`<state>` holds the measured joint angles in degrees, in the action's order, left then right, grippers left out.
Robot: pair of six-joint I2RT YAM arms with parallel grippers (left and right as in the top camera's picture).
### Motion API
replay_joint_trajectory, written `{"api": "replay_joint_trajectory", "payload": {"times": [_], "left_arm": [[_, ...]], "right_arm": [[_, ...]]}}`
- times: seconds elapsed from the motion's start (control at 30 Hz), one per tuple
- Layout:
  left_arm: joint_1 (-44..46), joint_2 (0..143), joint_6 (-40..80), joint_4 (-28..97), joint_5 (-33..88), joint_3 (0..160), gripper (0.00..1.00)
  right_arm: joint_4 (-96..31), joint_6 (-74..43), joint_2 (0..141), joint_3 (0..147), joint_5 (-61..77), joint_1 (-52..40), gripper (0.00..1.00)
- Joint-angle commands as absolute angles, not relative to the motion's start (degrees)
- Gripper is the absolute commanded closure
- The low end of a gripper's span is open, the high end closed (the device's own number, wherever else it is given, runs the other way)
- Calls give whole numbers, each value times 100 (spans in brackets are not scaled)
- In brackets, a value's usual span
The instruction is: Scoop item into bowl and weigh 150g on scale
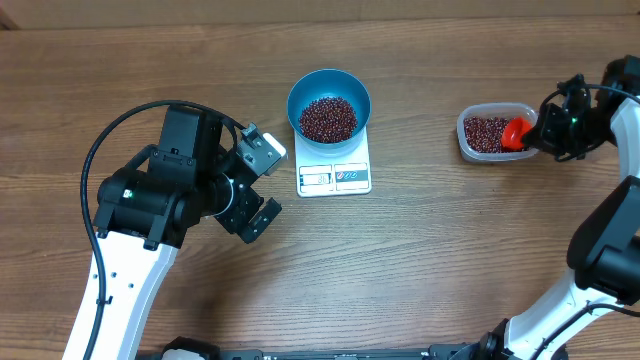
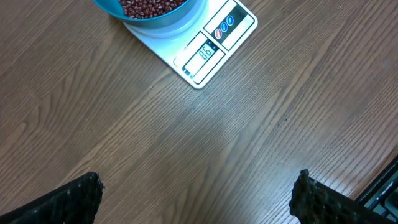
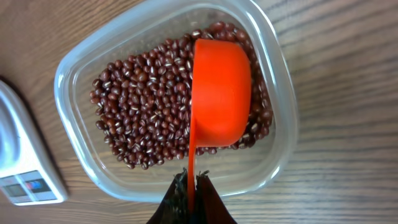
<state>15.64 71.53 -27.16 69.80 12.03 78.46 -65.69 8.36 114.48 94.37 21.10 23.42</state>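
The orange scoop's cup (image 3: 222,93) is lying tipped near the container's end away from the scale, so I should use my right gripper to sweep it back through the beans (image 3: 140,102) toward the scale.
The blue bowl (image 1: 329,104) stands on the white scale (image 1: 334,177) and holds a heap of red-brown beans (image 1: 328,118). More beans (image 3: 149,106) fill a clear container (image 3: 74,68) at the right. My right gripper (image 3: 193,177) is shut on the thin handle of the orange scoop (image 3: 221,93), whose cup lies tipped on its side in the container's beans. In the overhead view the scoop (image 1: 517,131) sits at the container's right end, next to my right gripper (image 1: 545,128). My left gripper (image 1: 260,185) hovers open over bare table left of the scale, with its fingertips (image 2: 81,196) wide apart.
The scale's display panel (image 2: 205,53) faces the front of the table, and the bowl's rim (image 2: 155,22) shows at the top of the left wrist view. The clear container (image 1: 496,132) sits right of the scale. Bare wood surrounds everything.
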Motion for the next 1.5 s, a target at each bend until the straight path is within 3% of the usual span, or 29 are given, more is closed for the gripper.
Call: {"api": "replay_joint_trajectory", "payload": {"times": [0.0,0.47,0.8,1.47], "left_arm": [[1538,7170,-2657,6967,1315,7837,0],[1538,7170,-2657,6967,1315,7837,0],[1538,7170,-2657,6967,1315,7837,0],[1538,7170,-2657,6967,1315,7837,0]], "right_arm": [[-6514,1232,11120,9426,1562,2014,96],[-6495,858,11111,9426,-1800,303,96],[-6451,648,11111,9424,-3874,-202,96],[-6853,1017,11113,9417,-2834,200,96]]}}
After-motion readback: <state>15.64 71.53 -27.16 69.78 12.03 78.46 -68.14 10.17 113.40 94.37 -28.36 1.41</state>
